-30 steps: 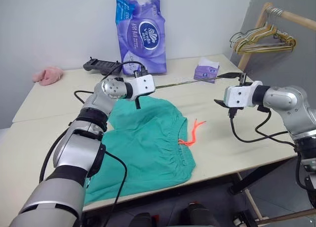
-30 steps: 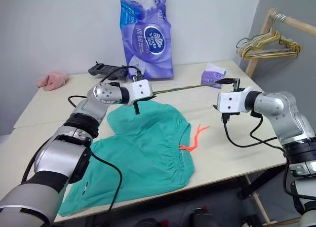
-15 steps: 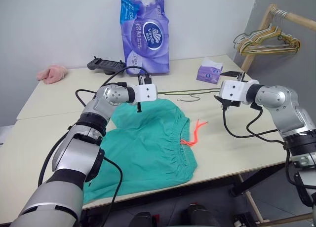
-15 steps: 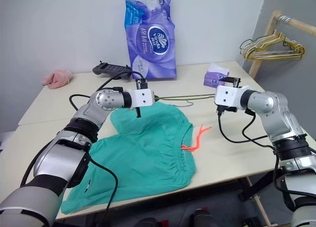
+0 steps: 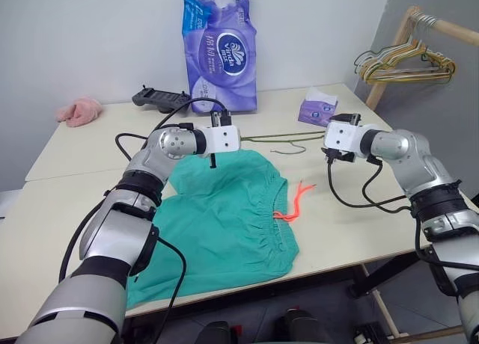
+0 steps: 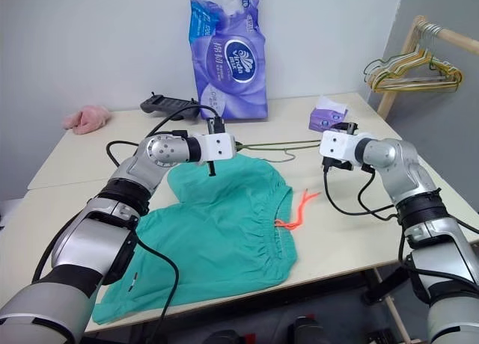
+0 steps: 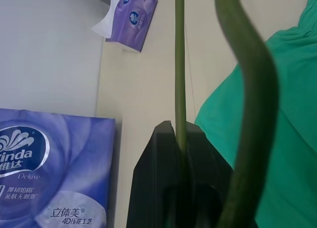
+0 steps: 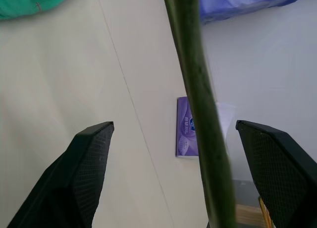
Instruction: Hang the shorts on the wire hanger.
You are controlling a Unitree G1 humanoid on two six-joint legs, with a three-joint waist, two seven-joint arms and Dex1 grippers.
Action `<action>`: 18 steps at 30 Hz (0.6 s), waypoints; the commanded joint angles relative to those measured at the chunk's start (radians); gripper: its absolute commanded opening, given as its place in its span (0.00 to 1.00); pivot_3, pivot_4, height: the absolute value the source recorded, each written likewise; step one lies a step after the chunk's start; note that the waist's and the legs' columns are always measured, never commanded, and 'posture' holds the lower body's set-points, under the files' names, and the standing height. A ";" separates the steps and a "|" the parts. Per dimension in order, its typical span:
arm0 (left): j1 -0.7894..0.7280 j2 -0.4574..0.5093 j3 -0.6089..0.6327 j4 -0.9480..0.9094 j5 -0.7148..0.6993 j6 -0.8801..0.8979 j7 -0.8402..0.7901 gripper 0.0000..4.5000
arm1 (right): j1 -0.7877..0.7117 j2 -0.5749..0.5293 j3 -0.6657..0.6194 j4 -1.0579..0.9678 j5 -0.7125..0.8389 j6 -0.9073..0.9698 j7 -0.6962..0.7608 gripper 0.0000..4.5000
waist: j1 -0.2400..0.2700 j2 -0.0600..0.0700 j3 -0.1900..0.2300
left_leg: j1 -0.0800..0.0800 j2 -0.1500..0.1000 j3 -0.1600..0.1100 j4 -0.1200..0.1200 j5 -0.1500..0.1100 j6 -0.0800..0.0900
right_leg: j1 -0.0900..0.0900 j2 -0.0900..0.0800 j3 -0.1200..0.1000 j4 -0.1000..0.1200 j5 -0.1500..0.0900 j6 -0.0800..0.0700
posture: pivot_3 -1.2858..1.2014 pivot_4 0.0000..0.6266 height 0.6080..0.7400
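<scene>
The shorts' waistband (image 5: 284,226) is facing my right gripper, and my left gripper is holding the hanger. So my right gripper should take the hanger over by its other end (image 5: 317,134).
The teal shorts (image 5: 224,217) lie spread flat on the table, their orange drawstring (image 5: 293,200) trailing off to the right. My left gripper (image 5: 238,139) hovers over the shorts' far edge, shut on one end of the thin olive wire hanger (image 5: 281,138), which runs level to the right. In the left wrist view the hanger wire (image 7: 180,64) rises from between the shut black fingers (image 7: 158,188). My right gripper (image 5: 327,140) is at the hanger's other end, open. In the right wrist view the wire (image 8: 195,89) passes between its spread fingers (image 8: 74,178) without either one touching it.
A tall purple tissue-roll pack (image 5: 217,48) and a black controller (image 5: 159,99) stand at the back of the table. A small purple tissue box (image 5: 314,108) sits behind the right gripper. A pink cloth (image 5: 77,111) lies far left. A wooden rack with bunched hangers (image 5: 404,63) stands at the right.
My right gripper has come forward and inward from the right, so that its open fingers now straddle the hanger's end. The left gripper has kept its hold and place.
</scene>
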 commanded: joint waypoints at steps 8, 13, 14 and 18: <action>-0.013 0.001 0.006 -0.023 -0.003 0.002 0.013 0.00 | -0.037 -0.029 -0.003 -0.015 -0.026 -0.051 -0.007 0.15 | 0.000 0.000 0.000 | 0.000 0.000 0.000 0.000 0.000 0.000 | 0.000 0.000 0.000 0.000 0.000 0.000 | 0.53 0.00 1.00; -0.016 -0.001 0.004 -0.019 0.000 0.006 0.012 0.00 | -0.049 -0.046 0.016 -0.012 -0.087 -0.103 -0.049 0.00 | 0.000 0.000 0.000 | 0.000 0.000 0.000 0.000 0.000 0.000 | 0.000 0.000 0.000 0.000 0.000 0.000 | 0.53 0.00 1.00; -0.017 -0.001 0.004 -0.019 0.001 0.007 0.012 0.00 | -0.052 -0.048 0.018 -0.011 -0.094 -0.111 -0.055 0.00 | 0.000 0.000 0.000 | 0.000 0.000 0.000 0.000 0.000 0.000 | 0.000 0.000 0.000 0.000 0.000 0.000 | 0.53 0.00 1.00; -0.021 -0.002 0.006 -0.014 0.004 0.017 0.024 0.00 | -0.059 -0.044 0.027 -0.012 -0.108 -0.130 -0.061 0.00 | -0.001 0.000 0.000 | 0.000 0.000 0.000 0.000 0.000 0.000 | 0.000 0.000 0.000 0.000 0.000 0.000 | 0.53 0.00 1.00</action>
